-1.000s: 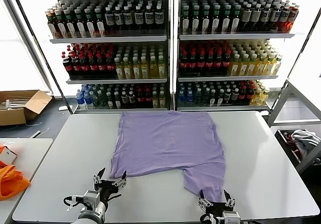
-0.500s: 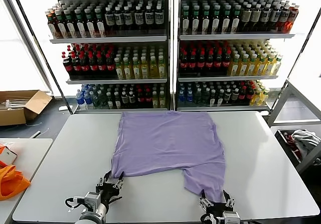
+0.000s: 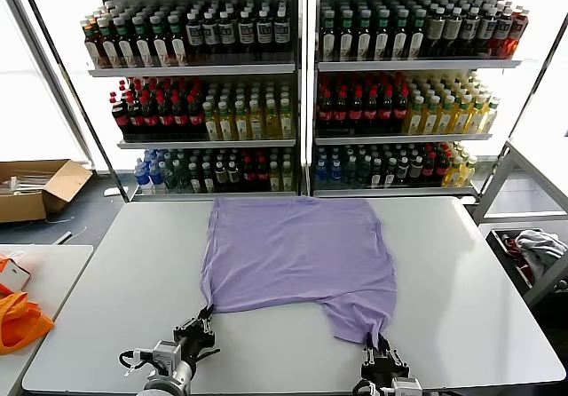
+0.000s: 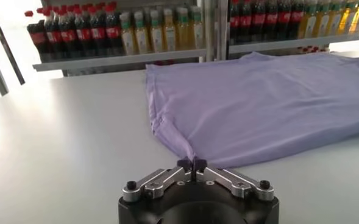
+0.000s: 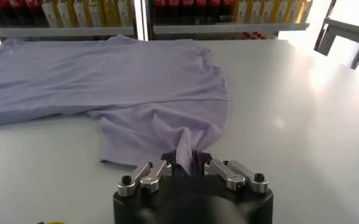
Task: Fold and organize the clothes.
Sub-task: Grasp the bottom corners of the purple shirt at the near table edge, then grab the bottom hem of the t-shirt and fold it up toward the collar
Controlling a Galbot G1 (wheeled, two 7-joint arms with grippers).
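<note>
The robot's two grippers are holding the ends of the shirt's near side, so the right gripper should go on carrying the sleeve end [image 3: 363, 327] forward until it lies over the flat body [image 3: 351, 238].
The lavender t-shirt [image 3: 297, 254] lies spread on the white table [image 3: 461, 298], plain side up, its print hidden. My left gripper [image 3: 202, 323] is shut on the shirt's near left corner [image 4: 188, 155] at the table's front. My right gripper [image 3: 380, 353] is shut on the near right sleeve end [image 5: 185, 149], whose fabric bunches up between the fingers. Both grippers [image 4: 192, 164] [image 5: 187, 163] sit low at the table's front edge, with the cloth lying slack and bunched at their fingers.
Shelves of drink bottles [image 3: 302, 85] stand behind the table. A side table [image 3: 35, 276] at the left holds an orange fabric item [image 3: 18, 320]. A cardboard box [image 3: 35, 187] sits on the floor at the far left, a bin with cloth [image 3: 532, 249] at the right.
Both grippers went from open beside the shirt's near edge to shut on it. The left one moved onto the corner, and the near edge now draws toward the grippers.
</note>
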